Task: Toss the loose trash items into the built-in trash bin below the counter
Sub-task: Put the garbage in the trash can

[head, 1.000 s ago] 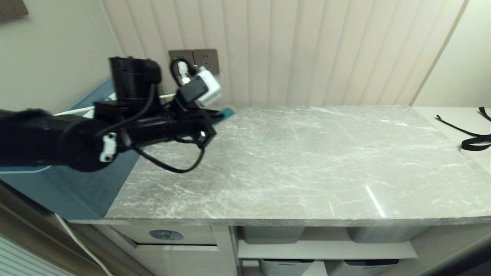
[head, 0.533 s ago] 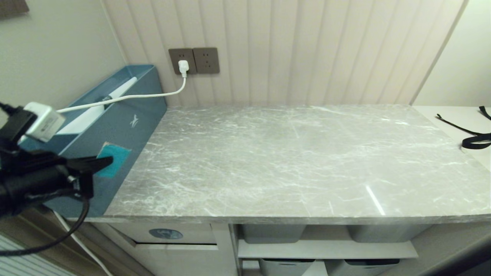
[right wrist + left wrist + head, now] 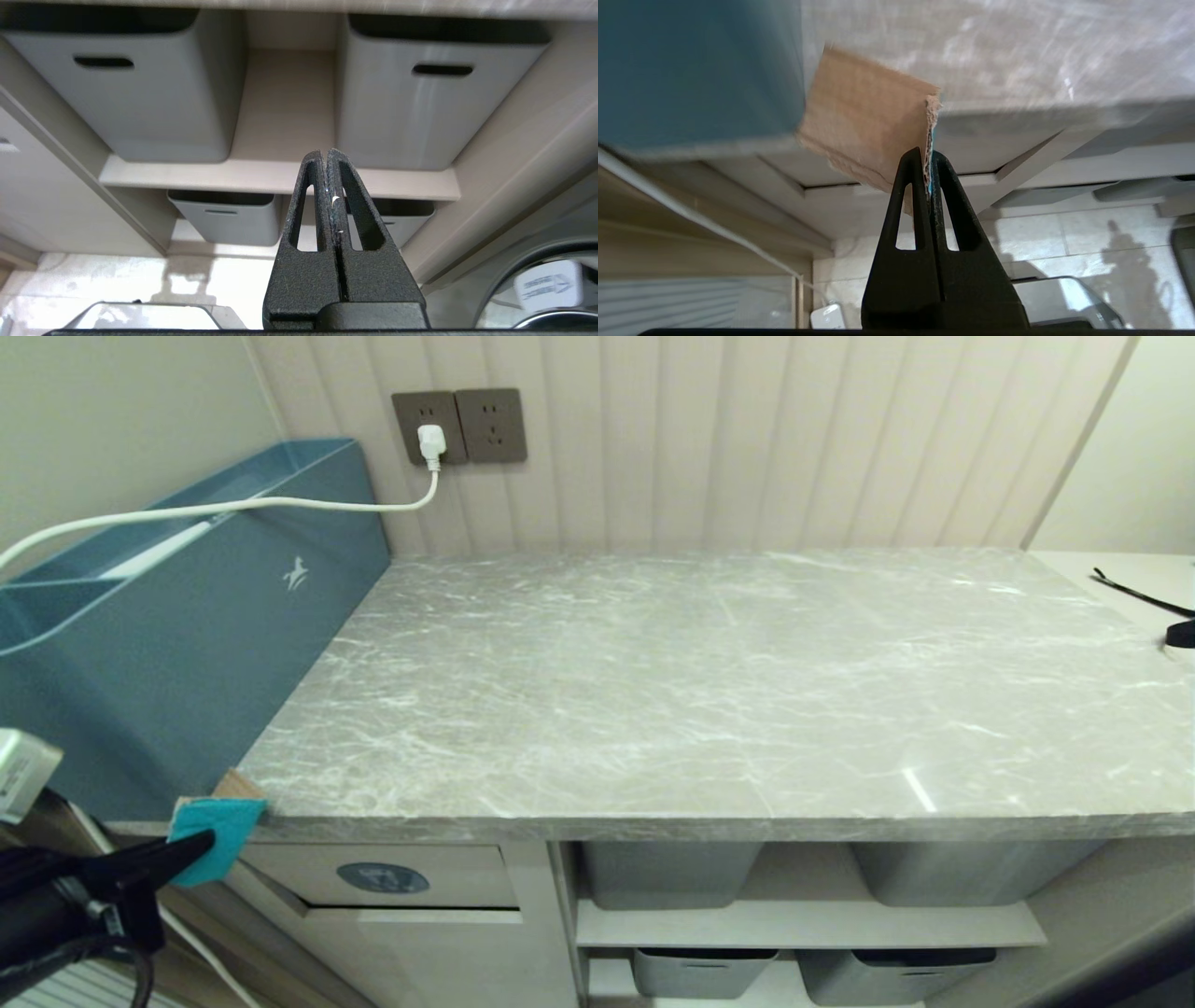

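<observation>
My left gripper should pull back, because the teal cardboard is at the counter's front edge (image 3: 275, 827), above the bin's flap (image 3: 412, 908). Then the gripper should lower the cardboard and push in under the bin's flap.
My left gripper (image 3: 201, 845) is shut on a teal piece of cardboard (image 3: 217, 835) with a brown back (image 3: 868, 121). It hangs just off the left front corner of the grey marble counter (image 3: 691, 691), above and left of the built-in trash bin's flap (image 3: 383, 877) with its blue oval sticker. In the left wrist view the cardboard's edge is pinched between the fingers (image 3: 911, 177). My right gripper (image 3: 325, 156) is shut on nothing and hangs parked in front of the shelves below the counter. No bottle is in view.
A tall teal box (image 3: 187, 635) stands against the counter's left end, with a white cable (image 3: 280, 506) running to a wall socket (image 3: 429, 427). Grey tubs (image 3: 140, 88) with slot handles fill the shelves. A black strap (image 3: 1172, 621) lies at the far right.
My left arm swung from over the counter's back left down past the teal box to the front left corner, carrying the teal cardboard. The head view tilted lower, showing more of the cabinet front.
</observation>
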Available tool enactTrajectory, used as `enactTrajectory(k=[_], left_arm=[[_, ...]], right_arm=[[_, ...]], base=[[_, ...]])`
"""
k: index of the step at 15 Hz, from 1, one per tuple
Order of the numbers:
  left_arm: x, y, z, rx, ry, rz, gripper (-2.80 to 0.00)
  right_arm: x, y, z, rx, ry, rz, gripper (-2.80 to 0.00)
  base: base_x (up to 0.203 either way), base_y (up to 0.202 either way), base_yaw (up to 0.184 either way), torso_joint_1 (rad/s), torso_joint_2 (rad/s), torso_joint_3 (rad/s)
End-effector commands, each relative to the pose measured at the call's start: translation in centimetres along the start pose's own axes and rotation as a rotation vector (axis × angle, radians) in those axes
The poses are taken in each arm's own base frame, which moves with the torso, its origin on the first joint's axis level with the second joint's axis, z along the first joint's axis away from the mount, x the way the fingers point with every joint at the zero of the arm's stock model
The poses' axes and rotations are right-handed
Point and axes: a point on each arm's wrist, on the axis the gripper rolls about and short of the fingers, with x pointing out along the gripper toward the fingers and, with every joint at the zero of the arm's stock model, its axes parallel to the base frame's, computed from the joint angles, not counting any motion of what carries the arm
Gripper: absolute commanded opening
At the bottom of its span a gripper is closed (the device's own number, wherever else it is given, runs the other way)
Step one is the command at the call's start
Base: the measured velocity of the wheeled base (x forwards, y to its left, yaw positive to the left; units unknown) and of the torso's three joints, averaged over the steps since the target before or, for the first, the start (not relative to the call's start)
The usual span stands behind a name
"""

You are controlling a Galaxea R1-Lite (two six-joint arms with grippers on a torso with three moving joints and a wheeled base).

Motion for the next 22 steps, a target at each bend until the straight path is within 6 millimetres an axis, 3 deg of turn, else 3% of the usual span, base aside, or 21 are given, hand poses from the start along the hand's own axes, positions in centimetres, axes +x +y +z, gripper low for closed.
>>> enactTrajectory(k=[1,4,7,10,12,14,16,22], left_arm=[[-0.9,0.0,-0.3,0.007,-0.023,0.070,-2.80],[-3.4,-0.1,1.6,0.028,-0.173,0.136,-2.80],[-8.6,-0.6,5.2,0.095,-0.467,0.187,-2.80],[-13.1,-1.2,5.9,0.183,-0.645,0.238,-2.80],[-14.9,-1.5,5.6,0.205,-0.709,0.250,-2.80],[-15.4,-1.7,3.7,0.207,-0.673,0.243,-2.80],[-15.2,-2.0,0.3,0.201,-0.569,0.222,-2.80],[-10.1,-2.3,-9.2,0.181,-0.204,0.020,-2.80]], right_arm=[[0.0,0.0,0.0,-0.001,0.000,0.001,-2.80],[0.0,0.0,0.0,-0.001,0.002,0.001,-2.80],[0.0,0.0,0.0,-0.001,0.000,0.001,-2.80],[0.0,0.0,0.0,-0.001,0.000,0.001,-2.80],[0.0,0.0,0.0,-0.001,0.002,0.001,-2.80],[0.0,0.0,0.0,-0.001,0.001,0.000,-2.80],[0.0,0.0,0.0,-0.001,0.002,0.001,-2.80],[0.0,0.0,0.0,-0.001,0.001,0.001,-2.80]], base=[[0.000,0.000,0.000,-0.237,0.54,0.294],[0.000,0.000,0.000,-0.226,0.51,0.290],[0.000,0.000,0.000,-0.216,0.50,0.281],[0.000,0.000,0.000,-0.196,0.48,0.280],[0.000,0.000,0.000,-0.190,0.48,0.277],[0.000,0.000,0.000,-0.177,0.46,0.286],[0.000,0.000,0.000,-0.169,0.46,0.297],[0.000,0.000,0.000,-0.133,0.44,0.305]])
